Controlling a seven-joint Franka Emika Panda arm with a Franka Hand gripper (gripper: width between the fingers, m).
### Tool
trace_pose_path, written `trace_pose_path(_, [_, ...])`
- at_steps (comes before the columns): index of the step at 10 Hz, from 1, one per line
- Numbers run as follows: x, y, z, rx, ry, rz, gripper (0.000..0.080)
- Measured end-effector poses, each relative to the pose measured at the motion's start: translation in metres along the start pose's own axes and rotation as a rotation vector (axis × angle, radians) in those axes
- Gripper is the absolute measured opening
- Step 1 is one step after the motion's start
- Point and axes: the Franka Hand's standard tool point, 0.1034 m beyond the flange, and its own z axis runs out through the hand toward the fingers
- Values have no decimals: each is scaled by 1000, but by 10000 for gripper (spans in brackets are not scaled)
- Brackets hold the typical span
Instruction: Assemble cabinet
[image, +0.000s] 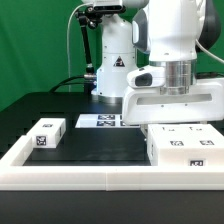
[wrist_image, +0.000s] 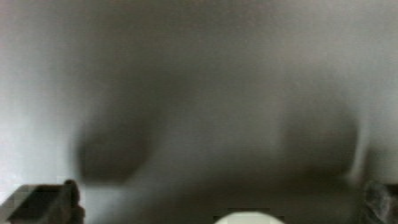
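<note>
My gripper will make the cabinet (image: 184, 144) tip upright about its near edge (image: 187, 166) when it lifts the cabinet's far end. The cabinet lies with that edge against the front white rim.
The cabinet (image: 182, 150), a large white boxy body with black-and-white tags on its face, lies at the front of the exterior view's right. My gripper (image: 172, 124) is down behind it, close to it; the fingertips do not show there. In the wrist view my gripper (wrist_image: 214, 206) has one dark fingertip (wrist_image: 43, 204) at each side edge, far apart, so it is open. Between them is only a blurred grey-white surface very near the camera, with a pale round blob (wrist_image: 249, 218) at the edge. Whether the fingers touch the cabinet I cannot tell.
A small white tagged block (image: 48, 133) lies at the exterior view's left on the black table. The marker board (image: 103, 120) lies flat at the back middle, before the arm's base (image: 112, 70). A low white rim (image: 70, 172) bounds the table's front and left.
</note>
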Motion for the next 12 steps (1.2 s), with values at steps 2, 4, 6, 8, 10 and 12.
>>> trace_pose_path(2, [0, -2, 1, 2, -1, 3, 796])
trace_pose_path(4, [-1, -3, 2, 3, -2, 1, 662])
trace_pose_path(6, [-3, -5, 3, 3, -5, -4, 389])
trace_pose_path(8, [-6, -5, 4, 3, -10, -3, 182])
trace_pose_path(10, [-7, -5, 4, 3, -12, -5, 39])
trace_pose_path(12, [-8, -5, 4, 3, -12, -6, 7])
